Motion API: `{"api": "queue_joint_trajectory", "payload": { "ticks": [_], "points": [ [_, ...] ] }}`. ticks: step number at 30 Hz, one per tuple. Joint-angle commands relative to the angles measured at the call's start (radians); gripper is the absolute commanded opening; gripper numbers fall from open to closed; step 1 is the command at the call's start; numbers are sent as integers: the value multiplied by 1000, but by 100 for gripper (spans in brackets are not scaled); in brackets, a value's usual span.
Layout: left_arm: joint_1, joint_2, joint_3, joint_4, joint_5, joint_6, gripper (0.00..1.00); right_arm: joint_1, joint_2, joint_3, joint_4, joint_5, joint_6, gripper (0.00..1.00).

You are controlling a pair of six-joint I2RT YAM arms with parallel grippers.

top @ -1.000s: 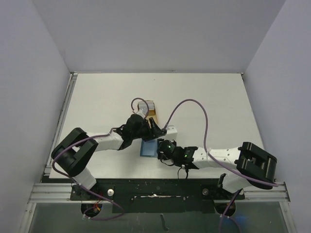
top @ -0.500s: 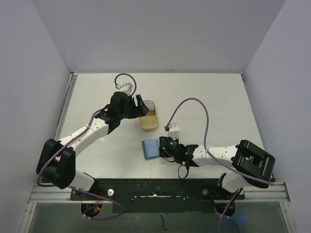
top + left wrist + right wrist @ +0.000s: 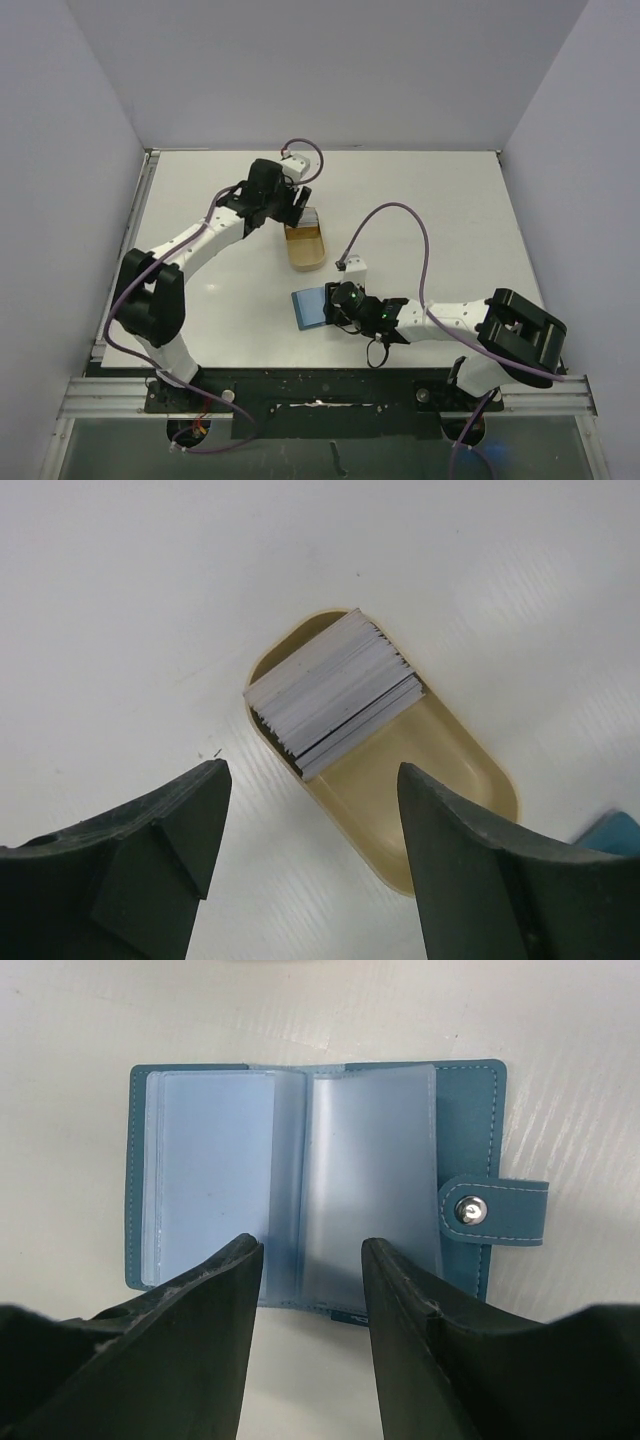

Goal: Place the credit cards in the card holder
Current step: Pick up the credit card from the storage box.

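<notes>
I should keep lowering my left gripper until its open fingers straddle the front credit cards (image 3: pixel 362 728), then close it, because those cards face the tray's empty half (image 3: pixel 440 748).
The credit cards (image 3: pixel 335 692) are a grey-white stack standing on edge in the far end of a tan oblong tray (image 3: pixel 440 780); the stack also shows in the top view (image 3: pixel 308 217). My left gripper (image 3: pixel 312 800) is open and empty, hovering above the table just short of the stack; in the top view it (image 3: pixel 297 205) is at the tray's far end. The card holder (image 3: pixel 310 1175) lies open and flat, teal outside, light blue pockets inside, snap tab (image 3: pixel 492 1211) to the right. My right gripper (image 3: pixel 310 1255) is open and empty over its near edge. The holder (image 3: pixel 310 306) lies below the tray.
The tan tray (image 3: pixel 308 252) sits mid-table between the two grippers, its near half bare. A corner of the teal holder (image 3: pixel 612 832) shows at the right edge of the left wrist view. White tabletop surrounds both; purple cables arch over each arm.
My left arm has swung from beside the holder out to the far end of the tray, over the card stack. My right gripper has stayed at the open holder.
</notes>
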Motion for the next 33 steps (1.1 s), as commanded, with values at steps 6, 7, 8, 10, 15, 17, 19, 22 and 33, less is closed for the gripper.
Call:
{"api": "queue_joint_trajectory", "payload": {
  "ticks": [6, 7, 8, 10, 15, 17, 19, 22, 33],
  "points": [
    [-14, 147, 149, -39, 5, 297, 68, -4, -10, 24, 17, 9, -10, 46],
    [-17, 160, 158, -54, 7, 312, 68, -3, -8, 25, 14, 9, -9, 46],
    [-24, 172, 168, -69, 4, 328, 68, -4, -6, 27, 12, 9, -8, 47],
    [-35, 194, 179, -83, -23, 351, 68, -3, -3, 27, 9, 13, -2, 47],
    [-62, 230, 168, -54, -96, 389, 69, -7, 9, 30, 14, 6, 8, 47],
    [-70, 241, 167, -53, -118, 402, 69, -9, 10, 33, 10, 7, 4, 47],
    [-74, 250, 162, -43, -134, 409, 70, -8, 10, 33, 9, 11, 4, 47],
    [-78, 266, 162, -34, -152, 413, 70, -11, 7, 29, 9, 11, 5, 47],
    [-105, 259, 128, 62, -270, 452, 65, -26, -20, 3, 6, 12, 13, 47]
  ]
}}
